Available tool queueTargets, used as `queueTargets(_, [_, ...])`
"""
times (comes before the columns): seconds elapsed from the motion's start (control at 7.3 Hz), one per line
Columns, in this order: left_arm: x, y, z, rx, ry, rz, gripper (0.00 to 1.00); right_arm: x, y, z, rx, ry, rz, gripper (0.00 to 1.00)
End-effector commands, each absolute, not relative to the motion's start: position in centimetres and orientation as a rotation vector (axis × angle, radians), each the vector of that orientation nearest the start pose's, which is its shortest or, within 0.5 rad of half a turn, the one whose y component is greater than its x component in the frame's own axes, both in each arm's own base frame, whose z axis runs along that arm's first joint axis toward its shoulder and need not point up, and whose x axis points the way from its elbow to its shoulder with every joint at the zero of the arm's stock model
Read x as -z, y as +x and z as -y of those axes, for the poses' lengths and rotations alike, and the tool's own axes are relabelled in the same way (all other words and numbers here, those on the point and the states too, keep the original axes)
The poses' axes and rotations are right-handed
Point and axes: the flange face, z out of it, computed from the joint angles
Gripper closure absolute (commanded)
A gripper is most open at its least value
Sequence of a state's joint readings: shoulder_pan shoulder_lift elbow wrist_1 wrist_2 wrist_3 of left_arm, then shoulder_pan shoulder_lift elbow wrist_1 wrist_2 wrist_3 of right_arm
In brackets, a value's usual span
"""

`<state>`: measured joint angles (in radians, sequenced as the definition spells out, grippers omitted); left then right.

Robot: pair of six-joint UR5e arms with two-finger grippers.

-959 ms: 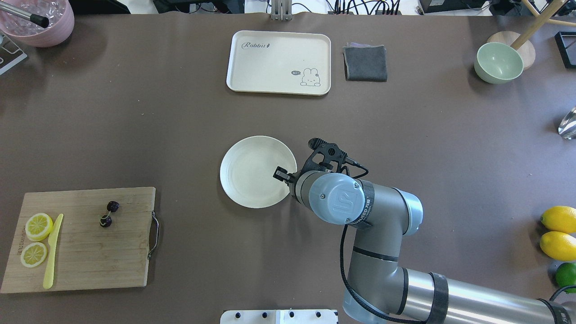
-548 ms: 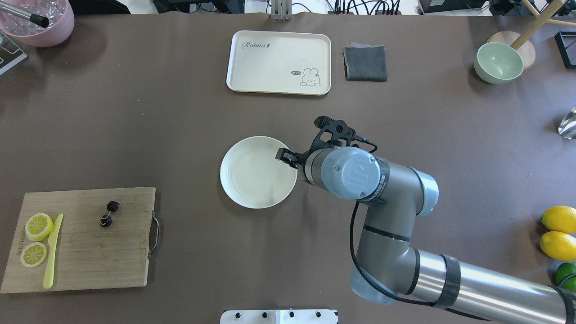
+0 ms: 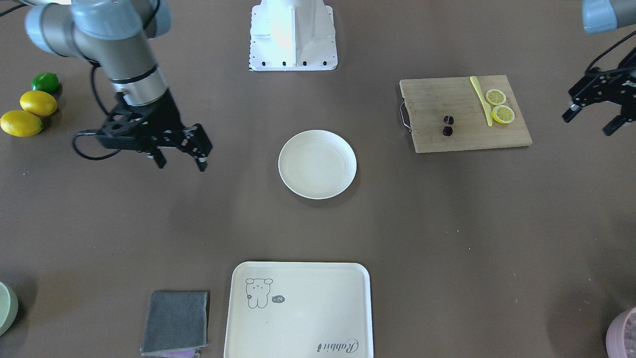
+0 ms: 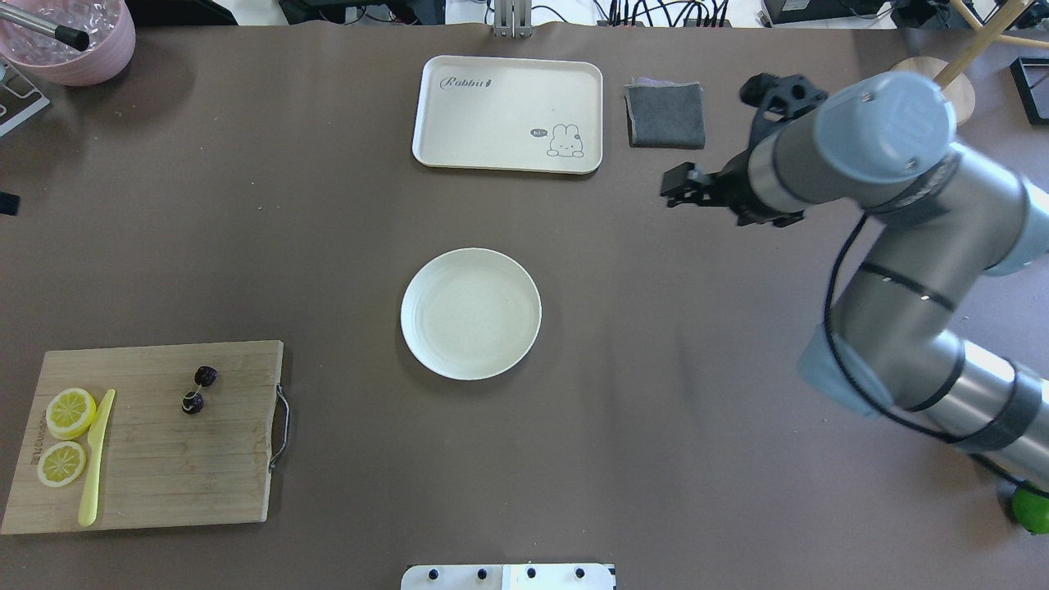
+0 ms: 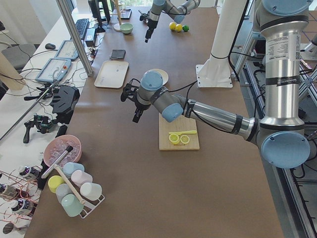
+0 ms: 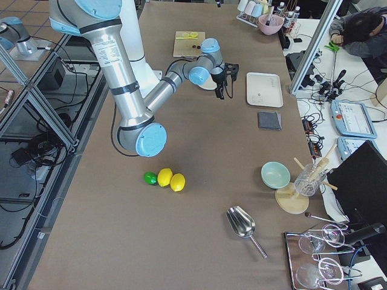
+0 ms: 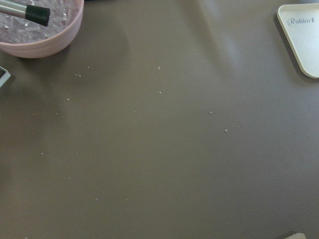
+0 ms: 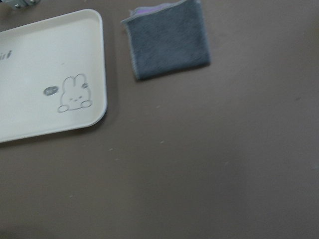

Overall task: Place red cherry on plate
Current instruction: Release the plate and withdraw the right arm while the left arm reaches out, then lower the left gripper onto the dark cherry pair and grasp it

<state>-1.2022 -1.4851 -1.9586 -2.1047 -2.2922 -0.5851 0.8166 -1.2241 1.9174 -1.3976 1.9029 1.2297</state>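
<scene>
My right gripper is across the plate from the red cherry on the cutting board, so next my left gripper picks up the cherry and puts it on the plate.
The red cherry (image 4: 205, 376), a pair of tiny dark fruits, lies on the wooden cutting board (image 4: 164, 459) at the near left, also visible as the cherry (image 3: 447, 131) in the front view. The cream plate (image 4: 470, 314) sits bare at the table's middle, seen too as the plate (image 3: 317, 164). My right gripper (image 3: 181, 165) hangs open and holds nothing, well off the plate on the right side, close to the grey cloth (image 4: 665, 115). My left gripper (image 3: 588, 125) hovers open beyond the board's outer side, away from the cherry.
Two lemon slices (image 4: 70, 412) and a yellow knife (image 4: 97, 459) share the board. A cream tray (image 4: 508, 113) lies at the far middle, a pink bowl (image 4: 70, 41) at the far left. Lemons (image 3: 30, 112) and a lime (image 3: 45, 82) sit at the right edge.
My right arm has swung away from the plate's right rim, up and toward the far right beside the grey cloth. The plate and cherry have not moved.
</scene>
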Motion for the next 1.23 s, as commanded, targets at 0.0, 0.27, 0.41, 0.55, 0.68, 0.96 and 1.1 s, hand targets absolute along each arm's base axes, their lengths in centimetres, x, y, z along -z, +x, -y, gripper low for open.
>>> queueTargets(0.0, [-41.9,19.5,42.0,-0.115,0.339,-0.966,0.01,-37.1,-21.0,51.5,-0.124,0.237,0.819,0.00])
queueTargets(0.27, [-41.6,28.1,37.6,-0.060,0.233,-0.957,0.01,-42.6,-11.9,52.0,-0.013,0.230,0.775,0.00])
queueTargets(0.41, [-42.3,30.5,36.2,-0.066,0.235,-0.924,0.01,-45.5,-8.1,52.1,0.034,0.245,0.731,0.00])
queueTargets(0.55, [-44.0,31.0,35.8,-0.072,0.216,-0.897,0.03,-47.8,-6.4,52.2,0.050,0.236,0.715,0.00])
queueTargets(0.68, [-45.0,32.0,34.6,-0.100,0.190,-0.883,0.11,-49.0,-5.2,52.2,0.083,0.240,0.705,0.00])
queueTargets(0.96, [-46.0,32.4,33.0,-0.128,0.162,-0.868,0.37,-49.6,-4.5,51.8,0.083,0.235,0.715,0.00])
queueTargets(1.1, [-46.2,32.7,32.4,-0.142,0.153,-0.865,0.43,-49.6,-4.4,51.8,0.082,0.237,0.716,0.00])
